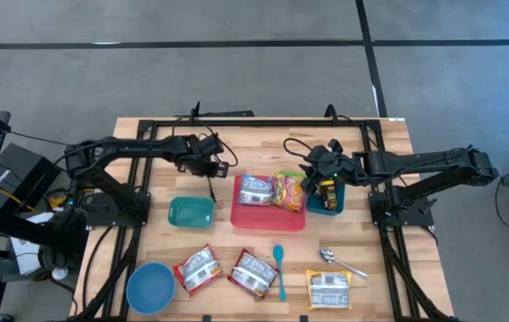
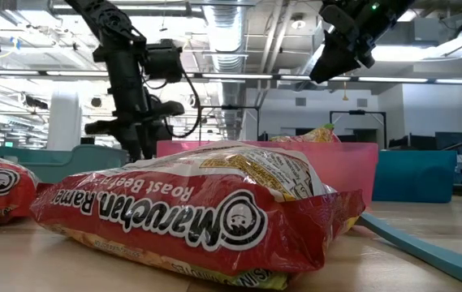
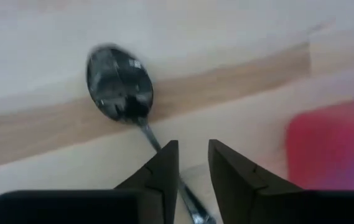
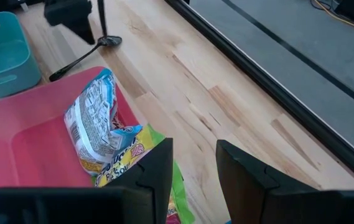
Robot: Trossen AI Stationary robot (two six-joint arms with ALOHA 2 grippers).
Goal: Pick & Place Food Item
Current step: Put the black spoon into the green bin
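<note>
The robot's left gripper has the dark spoon's handle (image 3: 155, 144) slanting under a finger. It should open, turn to line up with the handle and close near the spoon's bowl (image 3: 142, 122).
A dark spoon (image 1: 212, 186) lies on the wood table, bowl (image 3: 119, 84) toward the far edge, handle toward the teal container (image 1: 191, 212). My left gripper (image 3: 193, 158) points down over the handle with its fingers narrowly open. Two ramen packets (image 1: 256, 190) (image 1: 288, 190) lie in the pink tray (image 1: 270, 221). My right gripper (image 4: 195, 163) hangs open and empty above the tray's right end, next to the blue bin (image 1: 326, 204). More packets (image 1: 198, 268) (image 1: 254, 273) (image 1: 328, 288) lie flat near the front edge. My left gripper has its fingers coming from above on either side of the spoon's handle (image 3: 192, 205), which runs slantwise under the left finger (image 3: 164, 165). The spoon rests on the table. Whether a finger touches the handle, I cannot tell.
A blue bowl (image 1: 149, 288), a teal plastic spoon (image 1: 279, 268) and a metal spoon (image 1: 339, 262) lie at the front. The black frame rails (image 1: 263, 121) border the table's far side. Bare wood lies between the dark spoon and the far rail.
</note>
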